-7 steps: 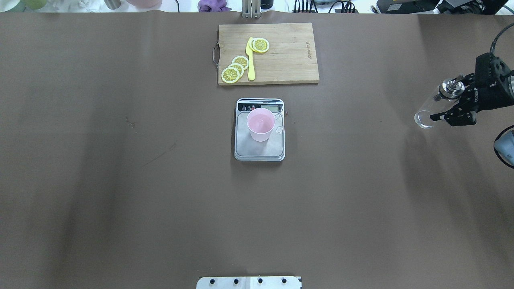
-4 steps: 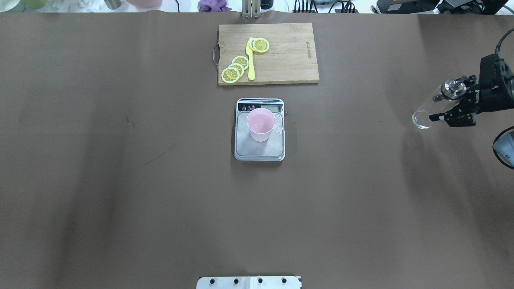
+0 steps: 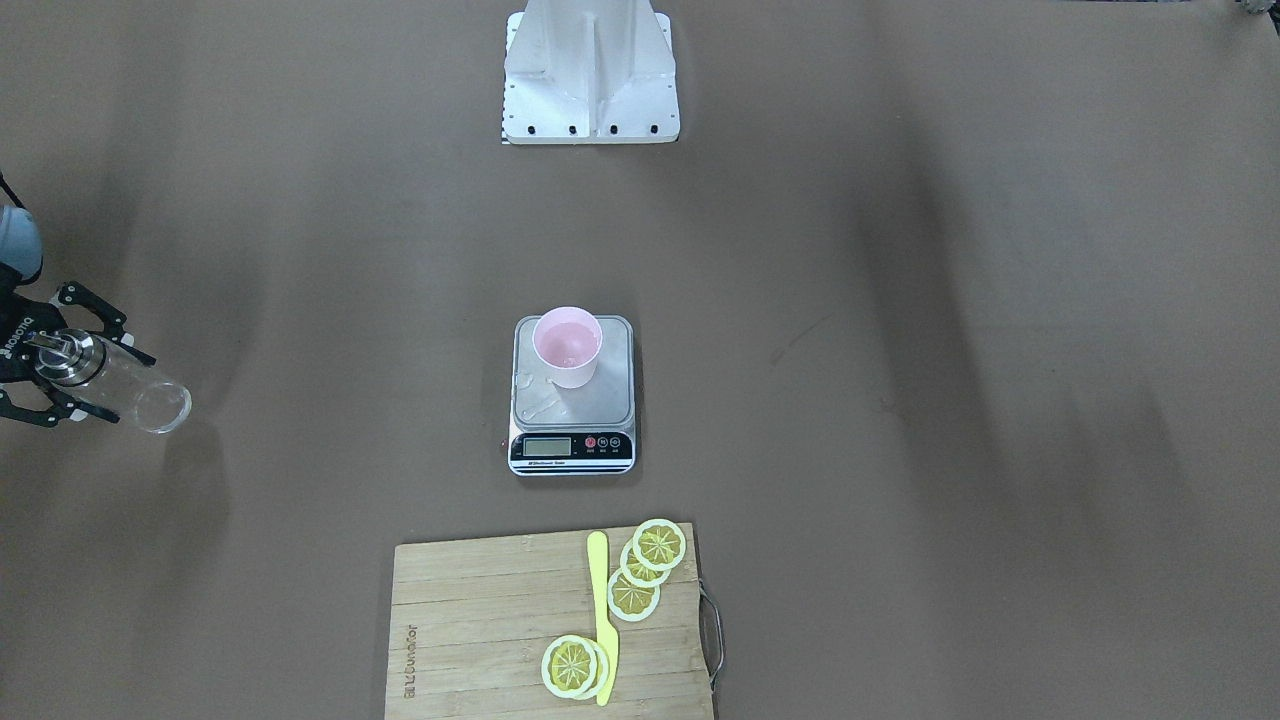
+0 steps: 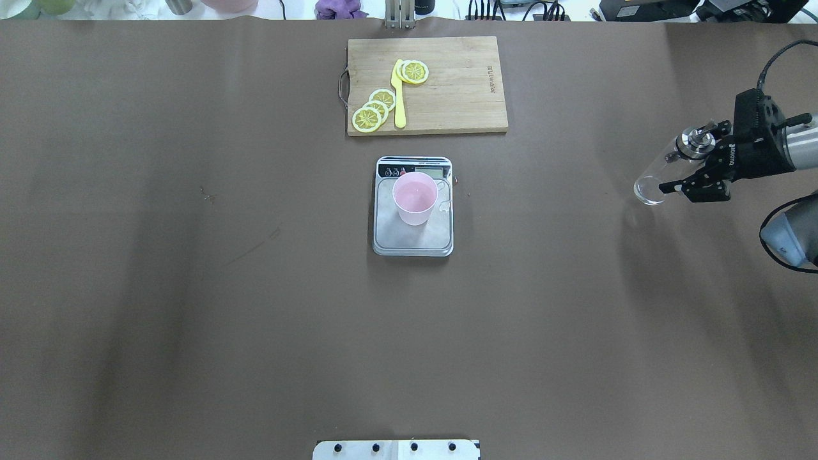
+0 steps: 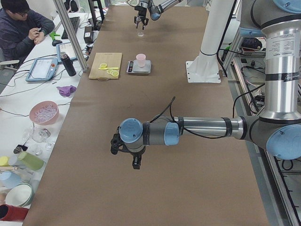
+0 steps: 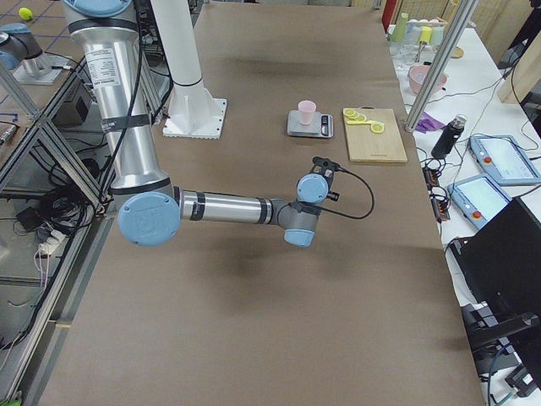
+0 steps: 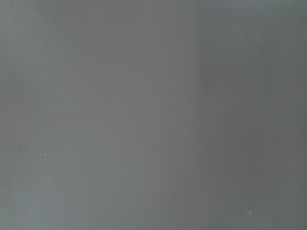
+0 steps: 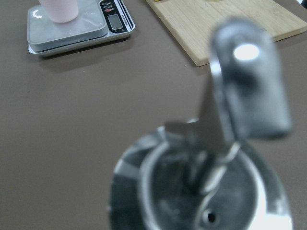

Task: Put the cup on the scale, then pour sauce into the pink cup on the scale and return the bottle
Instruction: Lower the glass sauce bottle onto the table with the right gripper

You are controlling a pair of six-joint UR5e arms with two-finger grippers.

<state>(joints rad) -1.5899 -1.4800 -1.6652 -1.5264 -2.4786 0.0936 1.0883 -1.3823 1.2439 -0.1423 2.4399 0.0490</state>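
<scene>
My right gripper is holding the clear glass bottle (image 3: 146,396) cap-up over open tabletop (image 3: 223,420). It should now lower the bottle until the bottle's base stands flat, then let go.
The pale pink cup (image 4: 415,198) stands upright on the silver scale (image 4: 413,241) at the table's middle, and both show in the front view too: cup (image 3: 567,345), scale (image 3: 590,405). Small wet patches lie on the platform beside the cup. At the table's right side my right gripper (image 4: 684,160) is shut on the clear glass bottle (image 4: 658,179), holding it off the table with its metal cap (image 8: 249,86) uppermost. From the front, the gripper (image 3: 125,388) and bottle (image 3: 160,405) sit at the left edge. My left gripper (image 5: 134,160) hovers high over bare table; it is wide open and empty.
A wooden cutting board (image 4: 460,96) with lemon slices (image 4: 374,110) and a yellow knife (image 4: 399,96) lies just beyond the scale. The robot's white base plate (image 3: 590,100) sits behind the scale. A person (image 5: 21,28) sits at the side bench among bowls and cups.
My right gripper has carried the bottle a short way to the view's left, toward the scale. Cup, scale and board have not moved.
</scene>
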